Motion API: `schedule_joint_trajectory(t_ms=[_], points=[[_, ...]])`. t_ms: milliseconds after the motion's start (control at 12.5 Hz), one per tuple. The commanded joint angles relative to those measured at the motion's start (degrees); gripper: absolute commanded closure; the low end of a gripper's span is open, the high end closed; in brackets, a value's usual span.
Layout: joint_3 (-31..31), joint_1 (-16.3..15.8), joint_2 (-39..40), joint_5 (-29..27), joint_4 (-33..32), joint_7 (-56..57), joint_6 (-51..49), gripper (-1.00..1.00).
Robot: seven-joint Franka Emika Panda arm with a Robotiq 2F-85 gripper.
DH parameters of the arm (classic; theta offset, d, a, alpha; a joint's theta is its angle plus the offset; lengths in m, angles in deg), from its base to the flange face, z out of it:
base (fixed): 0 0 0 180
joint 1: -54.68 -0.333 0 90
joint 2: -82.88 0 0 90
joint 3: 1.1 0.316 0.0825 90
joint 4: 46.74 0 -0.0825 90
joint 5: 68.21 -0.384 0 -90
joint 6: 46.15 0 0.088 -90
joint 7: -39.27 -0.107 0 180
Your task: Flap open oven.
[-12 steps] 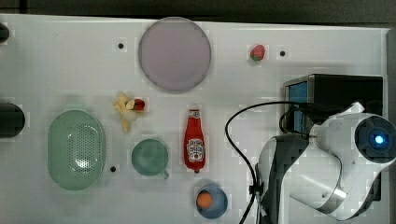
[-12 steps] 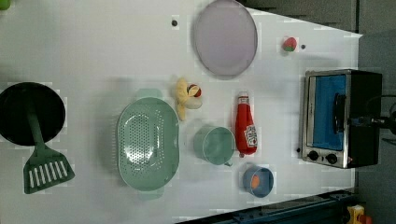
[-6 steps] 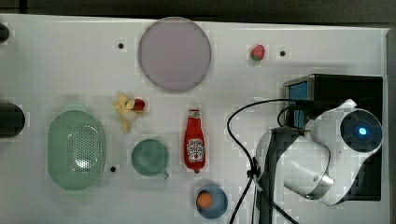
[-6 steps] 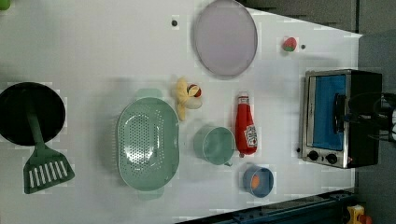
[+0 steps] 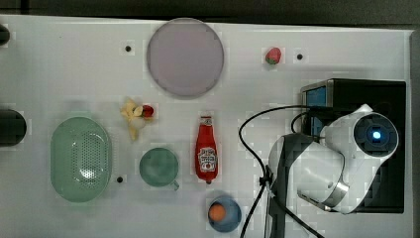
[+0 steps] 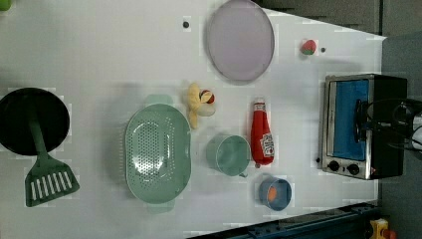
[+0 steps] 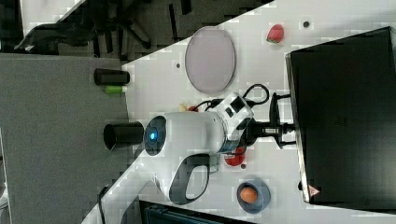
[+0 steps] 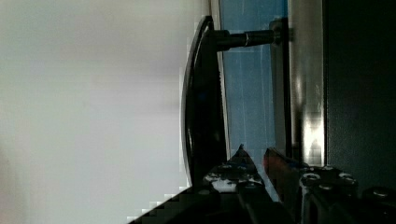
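Observation:
My gripper is about to pull, and the black bar handle [image 6: 359, 120] runs along the door's top edge. The blue glass door [image 6: 345, 121] will swing out and down when I pull.
The oven [image 5: 369, 94] stands at the top view's right, its blue glass door [image 6: 351, 119] closed in the silver frame. Its black bar handle [image 8: 201, 98] runs in front of the glass [image 8: 250, 84]. My gripper [image 8: 257, 156] is at the door front, also seen as the gripper [image 7: 284, 128] and the gripper [image 6: 362, 122]. Its fingers [image 8: 240, 156] stand a narrow gap apart, nearly shut, with nothing between them. They sit in the space between the handle and the glass, the handle just outside one finger. The white arm [image 5: 341, 158] covers much of the oven top.
A ketchup bottle [image 5: 206, 153], a green cup [image 5: 158, 167] and a blue bowl holding an orange ball [image 5: 224, 213] lie at the top view's left of the oven. Farther off are a plate [image 5: 184, 57], a strawberry [image 5: 272, 55] and a green colander [image 5: 80, 158].
The arm has shifted toward the top view's left, over the oven, bringing the gripper in at the door handle. The finger gap is unchanged and the door has stayed closed.

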Motion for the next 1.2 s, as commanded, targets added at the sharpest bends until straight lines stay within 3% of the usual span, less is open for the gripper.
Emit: schedule_joint_trajectory(t_ms=[80,720,1200], points=[[3.5,-2.4,0.5,2.9,-0.3,-0.3,0.0,0.65],[9.6,-6.9,2.9,23.9,-3.3,-30.1,-0.1,0.65],[12.3,-11.0,10.0,34.0,-2.7,-46.1,-0.2,0.65]])
